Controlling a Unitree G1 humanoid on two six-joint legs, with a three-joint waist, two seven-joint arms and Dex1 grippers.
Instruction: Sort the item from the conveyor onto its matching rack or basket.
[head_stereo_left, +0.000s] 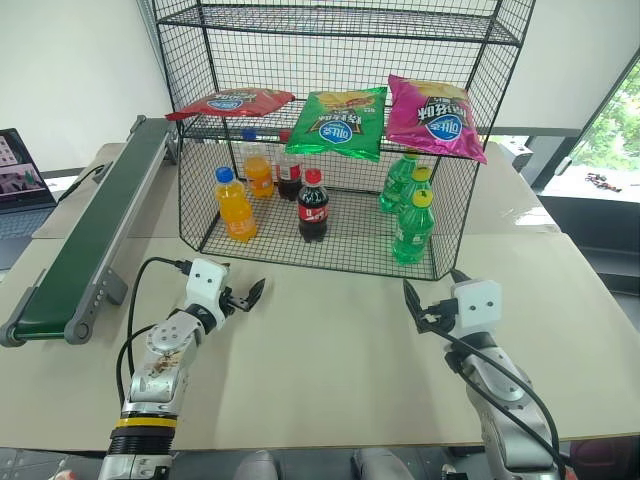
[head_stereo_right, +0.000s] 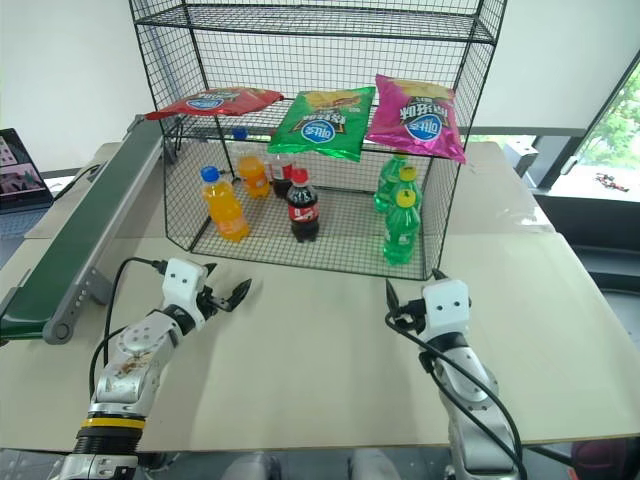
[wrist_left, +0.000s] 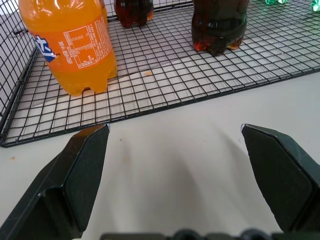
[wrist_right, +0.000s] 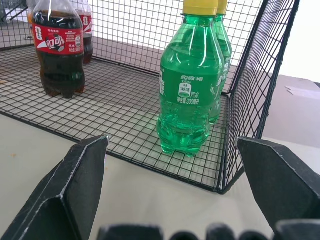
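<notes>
The red chip bag (head_stereo_left: 234, 102) is lying loose, with its end overhanging the mesh (head_stereo_left: 174, 115), so the whole bag will move inward when the robot pushes the bag's near edge.
The red chip bag (head_stereo_left: 232, 102) lies flat on the left end of the black wire rack's (head_stereo_left: 448, 262) middle tier, its left end overhanging the mesh. The dark green conveyor (head_stereo_left: 95, 225) runs along the table's left side. My left gripper (head_stereo_left: 247, 296) hovers just over the table in front of the rack's lower left corner, open with nothing between its fingers. In the left wrist view its fingers (wrist_left: 80, 170) frame bare table. My right gripper (head_stereo_left: 415, 305) is open and holds nothing, in front of the rack's lower right corner.
A green chip bag (head_stereo_left: 338, 122) and a pink chip bag (head_stereo_left: 432, 115) lie beside the red one. On the bottom tier stand orange soda bottles (head_stereo_left: 235, 205), cola bottles (head_stereo_left: 313, 206) and green bottles (head_stereo_left: 413, 225). A laptop (head_stereo_left: 20, 170) sits far left.
</notes>
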